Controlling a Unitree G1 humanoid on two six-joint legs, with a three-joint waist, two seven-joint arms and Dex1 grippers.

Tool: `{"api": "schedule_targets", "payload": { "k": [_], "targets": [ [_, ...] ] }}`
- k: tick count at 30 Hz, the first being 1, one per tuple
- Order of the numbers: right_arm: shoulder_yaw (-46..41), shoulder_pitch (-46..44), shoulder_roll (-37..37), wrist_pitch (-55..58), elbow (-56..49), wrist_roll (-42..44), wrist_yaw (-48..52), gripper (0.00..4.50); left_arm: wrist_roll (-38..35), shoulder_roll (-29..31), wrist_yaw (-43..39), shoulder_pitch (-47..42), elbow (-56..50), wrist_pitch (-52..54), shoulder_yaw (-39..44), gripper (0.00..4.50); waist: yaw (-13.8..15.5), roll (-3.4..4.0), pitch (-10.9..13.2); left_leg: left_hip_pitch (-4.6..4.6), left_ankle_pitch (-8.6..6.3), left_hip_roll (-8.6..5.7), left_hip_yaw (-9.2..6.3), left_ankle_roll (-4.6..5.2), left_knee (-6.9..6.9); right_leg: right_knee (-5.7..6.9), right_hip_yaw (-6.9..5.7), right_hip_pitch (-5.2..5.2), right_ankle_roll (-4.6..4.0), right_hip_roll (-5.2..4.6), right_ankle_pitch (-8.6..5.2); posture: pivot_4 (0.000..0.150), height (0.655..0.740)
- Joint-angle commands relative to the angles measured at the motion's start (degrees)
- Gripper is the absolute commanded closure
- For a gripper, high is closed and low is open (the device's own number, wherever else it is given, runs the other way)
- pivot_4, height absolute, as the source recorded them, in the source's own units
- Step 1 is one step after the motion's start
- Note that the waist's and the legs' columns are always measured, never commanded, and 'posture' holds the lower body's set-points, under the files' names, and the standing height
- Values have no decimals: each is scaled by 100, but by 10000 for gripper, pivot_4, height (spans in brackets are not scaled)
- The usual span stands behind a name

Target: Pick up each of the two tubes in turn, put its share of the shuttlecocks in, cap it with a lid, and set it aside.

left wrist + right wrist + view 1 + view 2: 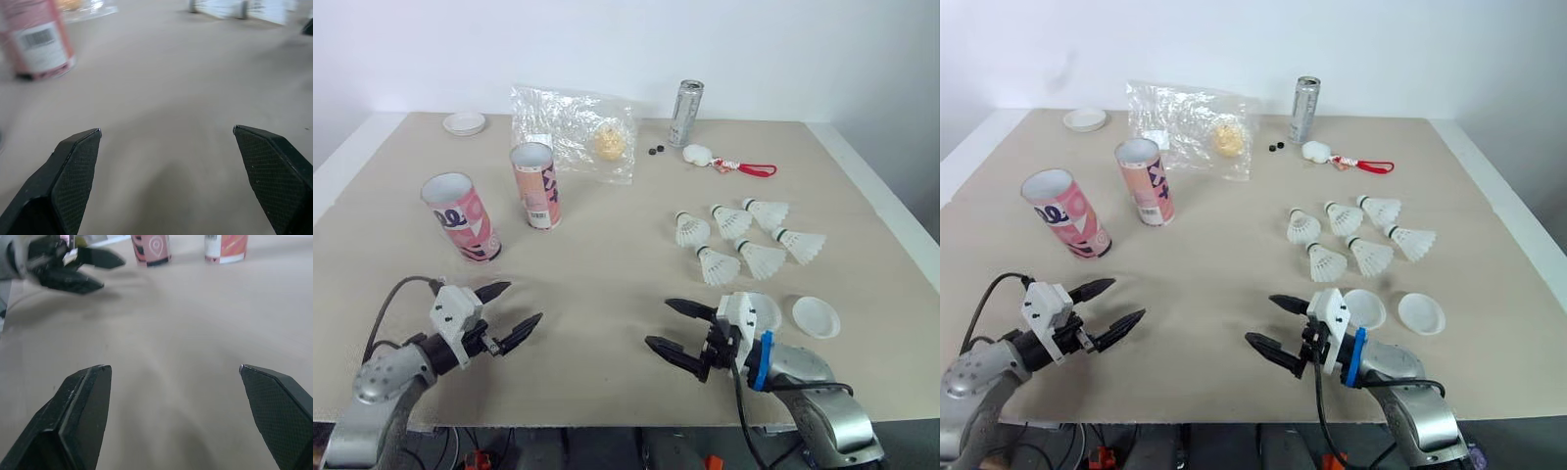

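I expect the shuttlecocks to nest below the rim of the pink and white tube (pixel 462 217) when I tilt and fill it, because they taper down to narrow heads (pixel 702 250).
Two pink tubes stand upright and open-topped on the left of the table: one (pixel 462 217) nearer me, the other (pixel 537 186) behind it. Several white shuttlecocks (pixel 744 240) lie in a cluster on the right. Two white lids (pixel 816 316) (pixel 762 311) rest near the front right, and a third lid (pixel 465 123) sits at the far left. My left gripper (pixel 516 311) hovers open over the front left, below the tubes. My right gripper (pixel 673 325) is open near the front centre, just left of the two lids. Both hold nothing.
A clear plastic bag (pixel 576 132) with a yellowish item lies at the back. A metal can (pixel 685 114), a white charm on a red cord (pixel 729 163) and two small black caps (pixel 655 151) sit behind the shuttlecocks. The table's front edge is close under both arms.
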Motion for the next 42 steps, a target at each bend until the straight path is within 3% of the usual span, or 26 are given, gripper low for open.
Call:
{"api": "schedule_targets", "payload": {
  "k": [1, 8, 17, 26, 42],
  "targets": [
    [-215, -696, -29, 320, -342, 411, -26, 175, 109, -237, 719, 136, -515, 138, 282, 0, -2, -1, 1, 1, 1, 0, -1, 1, 3, 1, -1, -1, 0, 0, 2, 1500, 7400],
    [27, -2673, 27, 720, 784, 572, 660, 175, 618, -1029, 2249, 216, -818, 324, 447, 0, -3, -14, -5, 8, 2, -2, -5, 1, 32, 0, 0, -4, 6, -2, 18, 1500, 7400],
    [367, -3925, 328, -170, 2752, -116, 1688, 175, 819, -1650, 3357, -586, -256, 430, 626, 0, 9, -14, -4, -6, 6, -2, -13, 10, 36, 0, -9, 16, 6, 8, 19, 1500, 7400],
    [338, -4628, 483, -635, 4028, -461, 2167, 175, 705, -1447, 3141, -1297, 721, 265, 689, 0, -5, -13, -4, -5, 5, -1, -14, 9, 36, 1, -7, 16, 9, 17, 24, 1500, 7400],
    [192, -4647, 577, -749, 3960, -573, 2011, 175, 983, -1007, 2641, -2625, 2419, 29, 403, 0, 2, -11, -3, -8, 5, -1, -18, 7, 31, 3, -7, 14, 9, 21, 23, 1500, 7400]
  ]
}}
